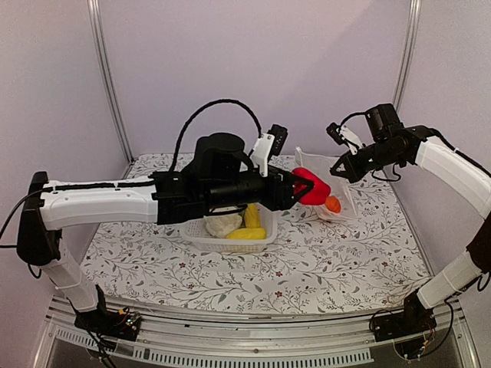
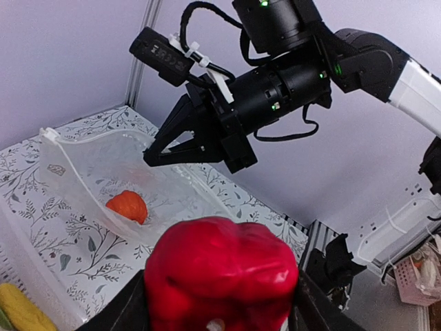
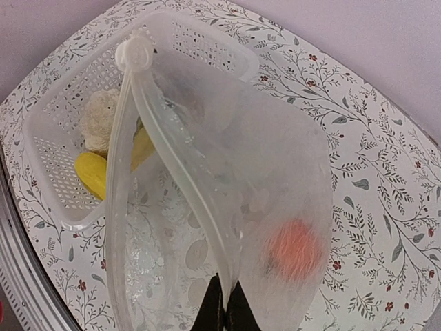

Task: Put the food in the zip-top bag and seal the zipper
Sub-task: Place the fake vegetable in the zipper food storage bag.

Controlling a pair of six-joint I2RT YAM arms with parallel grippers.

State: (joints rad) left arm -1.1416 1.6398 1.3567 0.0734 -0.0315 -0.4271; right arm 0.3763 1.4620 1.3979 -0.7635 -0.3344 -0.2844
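Note:
The robot's left gripper should next move the red pepper inside until it is just past the opening and then let go, since the zip-top bag's opening (image 2: 114, 167) stands open toward the red pepper.
My left gripper (image 2: 220, 307) is shut on the red pepper (image 2: 220, 272), held in the air just short of the zip-top bag (image 2: 96, 169). In the top view the red pepper (image 1: 311, 186) hangs at the mouth of the zip-top bag (image 1: 343, 192). My right gripper (image 3: 225, 305) is shut on the bag's upper edge, holding the mouth open. The zipper (image 3: 180, 176) runs up from its fingertips. A small orange pumpkin (image 3: 295, 249) lies inside the bag. White cauliflower (image 1: 223, 224) and two yellow pieces (image 1: 247, 232) sit in the basket.
The white perforated basket (image 1: 201, 239) stands mid-table under my left arm, just left of the bag. A floral cloth (image 1: 337, 261) covers the table. Pale walls and metal posts (image 1: 106, 77) close in the back and sides.

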